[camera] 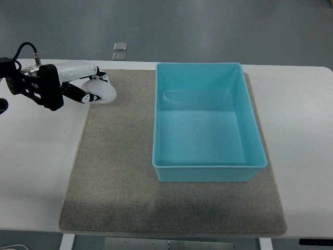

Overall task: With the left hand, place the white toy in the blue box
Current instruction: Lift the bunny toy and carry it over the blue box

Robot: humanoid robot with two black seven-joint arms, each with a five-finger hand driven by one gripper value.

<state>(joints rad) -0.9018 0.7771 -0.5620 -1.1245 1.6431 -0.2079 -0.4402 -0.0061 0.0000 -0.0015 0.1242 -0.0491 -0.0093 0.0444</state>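
Observation:
I should go on carrying the white toy (102, 91) wrapped in my left gripper's fingers until it hangs over the box's inside (204, 122), since the blue box stands open.
My left hand (86, 83) comes in from the left edge at the upper left, over the far-left corner of the grey mat. Its fingers are curled around a round white toy (102, 91), with the white back of the hand and black-and-white fingers above it and another black-and-white finger below. The toy sits at the mat's edge, and I cannot tell whether it is lifted off the surface. The light blue box (208, 174) stands open and empty on the right half of the mat, well to the right of the hand. The right arm is not visible.
A grey felt mat (119, 182) covers the middle of the white table (36, 166). Two small square plates (120, 50) lie on the floor beyond the table's far edge. The table's front edge runs along the bottom.

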